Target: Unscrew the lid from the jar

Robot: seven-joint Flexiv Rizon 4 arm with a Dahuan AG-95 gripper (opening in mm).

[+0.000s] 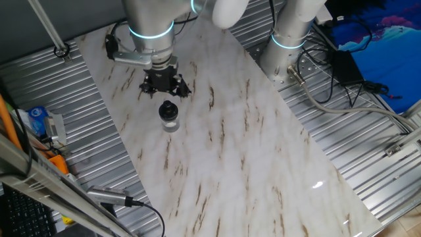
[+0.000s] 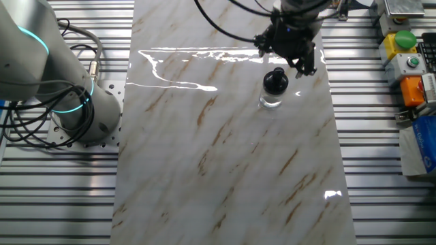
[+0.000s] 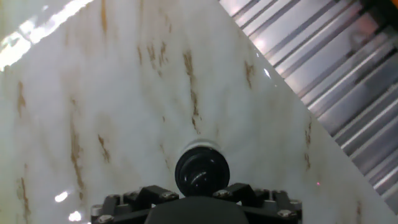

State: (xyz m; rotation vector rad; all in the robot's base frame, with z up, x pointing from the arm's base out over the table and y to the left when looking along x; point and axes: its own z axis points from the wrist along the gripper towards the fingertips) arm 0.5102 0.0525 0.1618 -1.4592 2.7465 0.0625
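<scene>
I expect the small clear jar point(image 1: 172, 126) to move a little along with the black lid point(image 1: 168, 110) when I turn the lid, because the jar stands unsupported on the smooth marble.
The jar point(image 1: 170, 122) is small and clear and stands upright on the marble tabletop point(image 1: 223, 151). The black lid point(image 1: 168, 109) sits on top of it. My gripper point(image 1: 166, 87) hangs just behind and above the jar with its black fingers spread apart, holding nothing and not touching the lid. In the other fixed view the gripper point(image 2: 289, 58) is just beyond the lid point(image 2: 276, 81) and jar point(image 2: 271, 101). In the hand view the glossy lid point(image 3: 201, 173) shows from above at bottom centre, with the gripper body below it and the fingers on both sides of it along the bottom edge.
Ribbed metal decking point(image 1: 368, 151) surrounds the marble slab. The robot base point(image 2: 75, 102) with cables stands at one side. A box with coloured buttons point(image 2: 405, 51) and other clutter point(image 1: 39, 125) lie off the slab.
</scene>
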